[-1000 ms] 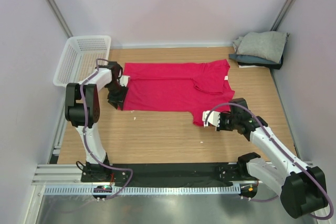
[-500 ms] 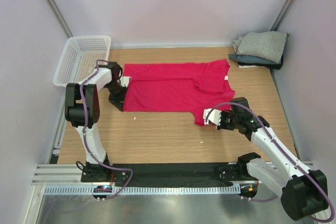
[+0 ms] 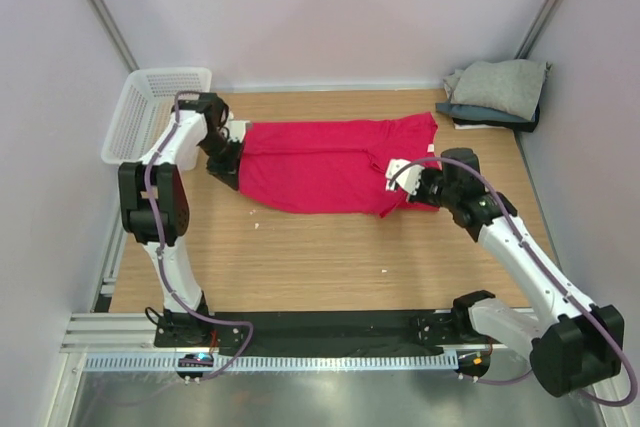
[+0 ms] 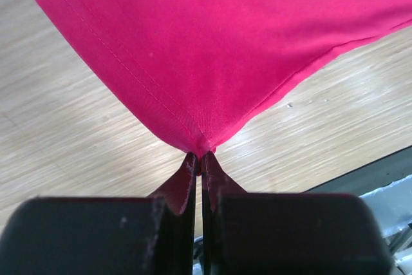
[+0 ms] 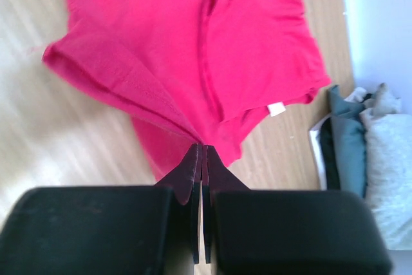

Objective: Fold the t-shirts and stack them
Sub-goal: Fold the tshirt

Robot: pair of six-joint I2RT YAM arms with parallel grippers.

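Observation:
My right gripper should stay on its way, since my grippers have both [image 3: 397, 201] near corners of the crimson-pink t-shirt and its far edge is lying flat. It should keep going to that edge [image 3: 390, 122] and let go.
The crimson-pink t-shirt [image 3: 325, 162] lies spread across the back half of the table, its near edge lifted and folding over. My left gripper [image 3: 232, 159] is shut on its left near corner; the left wrist view shows the cloth [image 4: 212, 49] pinched at the fingertips [image 4: 190, 170]. My right gripper [image 3: 408, 179] is shut on the shirt's right near corner, held above the shirt; the right wrist view shows the cloth [image 5: 193, 49] gathered into the jaws. A stack of folded shirts [image 3: 497, 94], light grey on top, dark blue-grey and white below, sits at the back right.
A white mesh basket [image 3: 155, 112] stands at the back left, next to the left arm. Grey walls close in the table on three sides. Bare wood lies between the shirt and the arm bases.
Both grippers have moved toward the back with the shirt's near edge, lifting it over the shirt. The right gripper travelled farthest, from the near right sleeve to above the shirt.

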